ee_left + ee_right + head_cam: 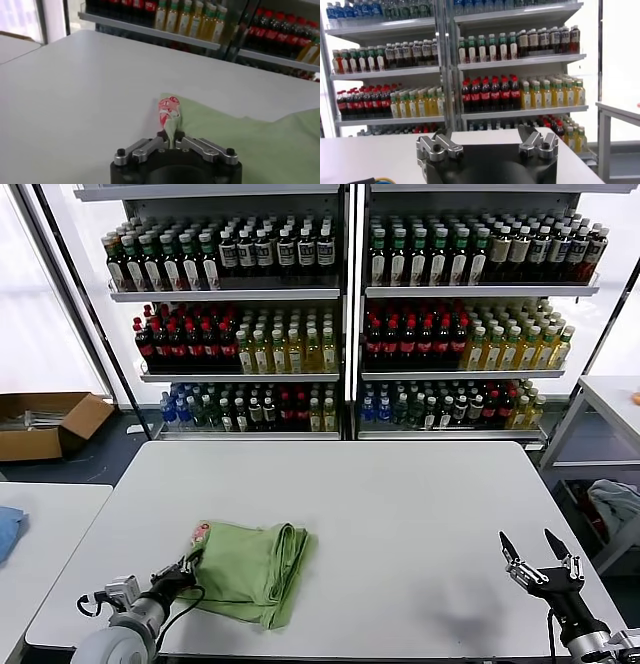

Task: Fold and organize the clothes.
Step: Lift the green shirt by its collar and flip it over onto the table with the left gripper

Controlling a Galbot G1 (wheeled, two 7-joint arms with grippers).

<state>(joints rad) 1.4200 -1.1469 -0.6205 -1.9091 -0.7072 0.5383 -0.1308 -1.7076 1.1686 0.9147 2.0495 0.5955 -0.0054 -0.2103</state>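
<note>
My left gripper should raise the shirt by the printed flap (200, 534) and turn it over, since the green shirt's plain side (240, 569) faces up with the print below.
The clothes, a light green shirt (250, 569), lie folded in a bundle on the white table (400, 514) near its front left. A red-and-white printed patch (168, 108) shows on a raised flap at the bundle's left edge. My left gripper (187, 569) is shut on that flap of the green shirt (240, 135), the cloth pinched between its fingertips (170, 137). My right gripper (535, 552) hovers open over the table's front right corner, far from the shirt, with nothing between its fingers (530, 137).
Shelves of bottles (350, 304) stand behind the table. A cardboard box (45, 422) lies on the floor at the left. A second table with a blue cloth (8, 529) stands to the left, and a grey cart (600, 444) to the right.
</note>
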